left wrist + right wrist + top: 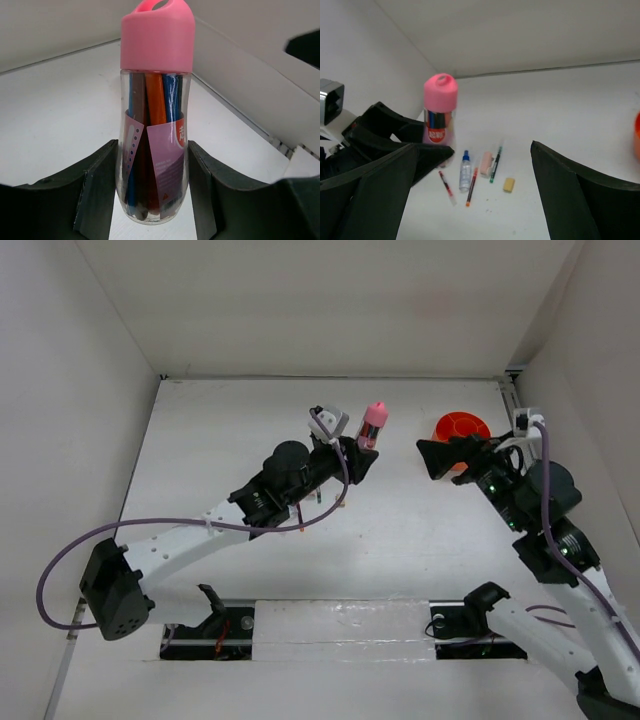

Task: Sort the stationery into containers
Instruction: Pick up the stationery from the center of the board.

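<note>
The orange tub (461,427) is far away from my left gripper. My right gripper should therefore grab the pink-capped cylinder by its cap (376,414) and lower it into the tub.
My left gripper (363,456) (152,155) is shut on the pink-capped cylinder (373,424) (156,115), a clear tube of coloured pens held upright, its base well above the table. It also shows in the right wrist view (439,115). On the table in front of my right gripper lie a thin red pen (446,185), a clear blue-capped bottle (465,171), a second red pen (472,186), a pink eraser (486,162), a dark green pen (495,163) and a tan cube (508,184). My right gripper (428,459) (480,200) is open and empty above them. The orange tub (462,427) sits behind it.
White walls close the table at the back and on both sides. Only a sliver of the tub's rim (637,136) shows at the right edge of the right wrist view. In the top view my left arm (290,475) covers most of the loose items.
</note>
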### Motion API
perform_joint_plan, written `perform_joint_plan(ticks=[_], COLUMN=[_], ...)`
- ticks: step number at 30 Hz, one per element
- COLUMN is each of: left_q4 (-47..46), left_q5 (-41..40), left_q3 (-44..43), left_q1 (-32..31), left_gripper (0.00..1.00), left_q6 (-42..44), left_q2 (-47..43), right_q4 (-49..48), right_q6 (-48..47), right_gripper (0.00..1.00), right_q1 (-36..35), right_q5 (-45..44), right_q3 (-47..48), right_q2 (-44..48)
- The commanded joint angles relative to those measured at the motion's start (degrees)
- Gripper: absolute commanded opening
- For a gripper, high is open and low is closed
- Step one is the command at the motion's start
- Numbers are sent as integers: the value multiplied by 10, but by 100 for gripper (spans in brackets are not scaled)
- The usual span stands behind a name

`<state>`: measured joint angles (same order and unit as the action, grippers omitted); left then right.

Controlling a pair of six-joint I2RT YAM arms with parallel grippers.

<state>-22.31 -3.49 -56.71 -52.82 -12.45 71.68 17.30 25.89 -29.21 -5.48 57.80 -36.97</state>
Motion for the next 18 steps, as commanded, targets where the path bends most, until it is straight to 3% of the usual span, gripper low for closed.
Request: perform_joint_plan(ticks=[1, 7, 18], left_q4=[-69, -80, -85], left_q5=[87, 132, 154], left_q3=[20, 27, 27], left_q1=[-2, -7, -7], left_gripper=[0, 0, 0], left_q6=[36, 41, 41], left_q2=[-19, -51, -67], right_q4=[-103, -141, -207], right_q6=[27, 53, 86], right_gripper=[100, 99, 99], right_q1=[2, -3, -58], right_q5=[70, 120, 115], right_q3=[18, 30, 18], right_q2=[-22, -92, -159])
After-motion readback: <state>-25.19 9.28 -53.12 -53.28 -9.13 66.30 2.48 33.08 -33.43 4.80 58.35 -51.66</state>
